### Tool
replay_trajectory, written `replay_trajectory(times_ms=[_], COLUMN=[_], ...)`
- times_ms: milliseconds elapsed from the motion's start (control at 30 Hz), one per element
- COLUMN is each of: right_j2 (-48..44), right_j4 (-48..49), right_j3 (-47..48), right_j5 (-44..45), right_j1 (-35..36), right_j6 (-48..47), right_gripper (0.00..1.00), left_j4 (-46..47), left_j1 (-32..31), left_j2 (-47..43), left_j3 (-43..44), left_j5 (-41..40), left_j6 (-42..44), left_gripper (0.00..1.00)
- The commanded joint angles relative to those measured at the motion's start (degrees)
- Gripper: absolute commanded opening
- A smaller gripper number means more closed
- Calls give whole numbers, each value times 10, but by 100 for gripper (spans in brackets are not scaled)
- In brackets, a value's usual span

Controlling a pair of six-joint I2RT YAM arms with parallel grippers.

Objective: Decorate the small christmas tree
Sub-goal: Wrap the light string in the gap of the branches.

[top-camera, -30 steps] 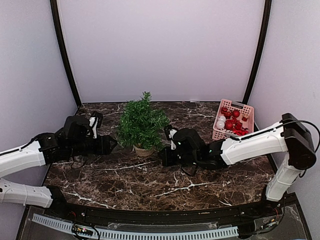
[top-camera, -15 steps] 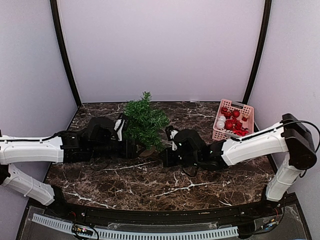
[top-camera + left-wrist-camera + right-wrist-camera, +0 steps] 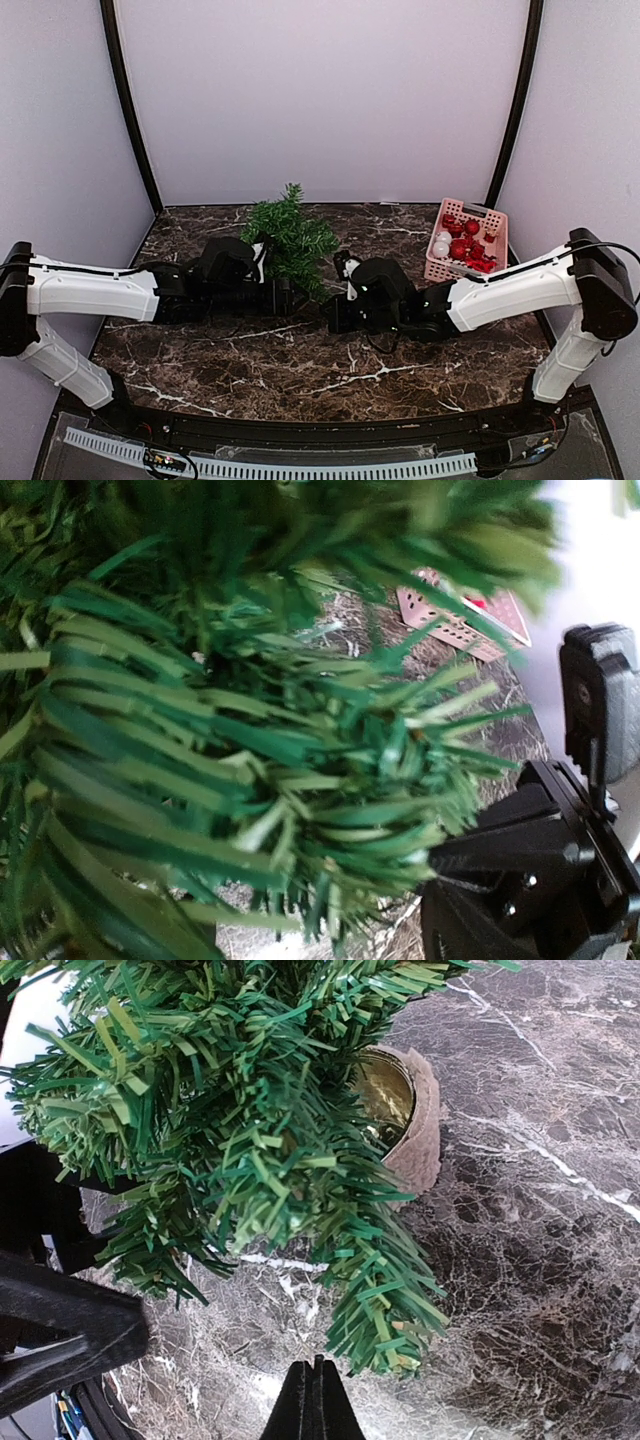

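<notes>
The robot's open left gripper has reached the branches close to the shut right gripper, so next the right gripper should open and the left gripper should close, before the left gripper moves away from the small christmas tree.
The small christmas tree, bushy dark green, stands at the back middle of the marble table. My left gripper is pushed in under its lowest branches, covering the base from above. The left wrist view is filled with the tree's needles, which hide that gripper's fingers. My right gripper lies low just right of the tree. In the right wrist view the right gripper is shut and empty, just short of a drooping branch of the tree. The tan base looks tipped.
A pink basket of red and white ornaments sits at the back right and also shows as the basket past the needles. The two arms' black wrists are close together in front of the tree; the right arm's wrist fills the lower right of the left wrist view.
My left arm has swung right, from left of the tree to its foot, and now covers the base. The tree's top is as high as before, but the tree looks tilted. My right arm has barely moved.
</notes>
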Motion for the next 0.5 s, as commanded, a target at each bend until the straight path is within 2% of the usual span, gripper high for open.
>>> replay_trajectory(times_ms=[0,267,467], right_j2=[-10,-10,-11], right_j4=[28,31,23], right_j3=[-5,-7,-7], right_j5=[2,2,0], right_j1=[1,2,2], right_j6=[2,3,6], right_gripper=[0,0,0], left_j4=[17,2,16], left_j1=[-2,-2,-2], left_j2=[9,11,9], left_j3=[16,17,14], left_j5=[-25,-53,-35], left_j6=[-18,-21,-11], left_gripper=[68,46,22])
